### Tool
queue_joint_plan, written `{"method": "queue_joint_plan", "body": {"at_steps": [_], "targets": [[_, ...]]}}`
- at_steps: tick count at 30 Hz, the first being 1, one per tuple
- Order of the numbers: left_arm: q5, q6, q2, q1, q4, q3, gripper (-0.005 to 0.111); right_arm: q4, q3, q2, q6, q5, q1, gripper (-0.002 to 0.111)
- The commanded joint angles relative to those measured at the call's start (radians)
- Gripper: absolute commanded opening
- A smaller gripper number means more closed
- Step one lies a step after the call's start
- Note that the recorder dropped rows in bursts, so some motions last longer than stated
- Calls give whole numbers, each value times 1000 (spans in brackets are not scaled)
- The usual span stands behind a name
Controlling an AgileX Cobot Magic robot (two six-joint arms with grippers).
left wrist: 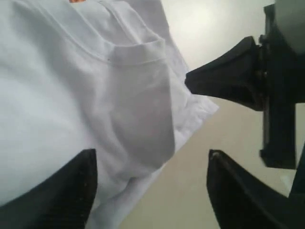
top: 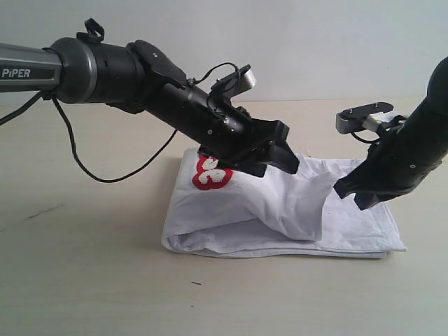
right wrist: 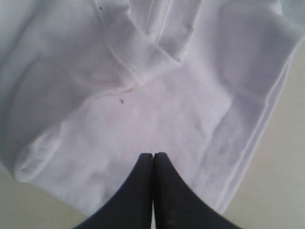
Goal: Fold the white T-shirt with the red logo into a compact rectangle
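Note:
My left gripper is reaching a long way across the T-shirt to the puffed flap point(top: 302, 203), so it should move back and my right gripper should grab the flap's raised end point(top: 325, 185).
The white T-shirt point(top: 280, 210) lies partly folded on the table, with a puffed flap rising in its middle. A piece of the red logo point(top: 210, 175) shows at the fold's back left. My left gripper point(top: 274, 165) reaches across and hovers just over the flap. It is open point(left wrist: 150, 164), with cloth beside one finger point(left wrist: 66, 191) and bare table between the two. The collar point(left wrist: 128, 50) and orange tag point(left wrist: 76, 1) show in the left wrist view. My right gripper point(top: 344, 190) is shut with nothing in it point(right wrist: 153, 156), just above the shirt's right part point(right wrist: 157, 109).
The beige table point(top: 84, 266) surrounds the shirt. A black cable point(top: 105, 168) from the left arm hangs in a loop in the air, left of the shirt. The right gripper's finger point(left wrist: 228, 81) shows close by in the left wrist view.

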Motion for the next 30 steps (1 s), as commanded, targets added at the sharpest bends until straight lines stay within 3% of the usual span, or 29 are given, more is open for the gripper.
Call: {"method": "queue_joint_plan", "body": {"at_steps": [1, 13, 16, 23, 30], "targets": [[42, -35, -11, 52, 106, -8, 64, 180, -4, -7, -2, -27, 2, 0], [187, -42, -46, 197, 170, -8, 63, 286, -4, -1, 8, -39, 2, 1], [204, -49, -46, 201, 237, -8, 63, 348, -4, -1, -1, -35, 2, 14], [195, -84, -46, 201, 335, 15, 63, 379, -1, -2, -7, 48, 2, 59], [190, -84, -46, 201, 335, 22, 63, 534, 31, 35, -84, -16, 8, 63]]}}
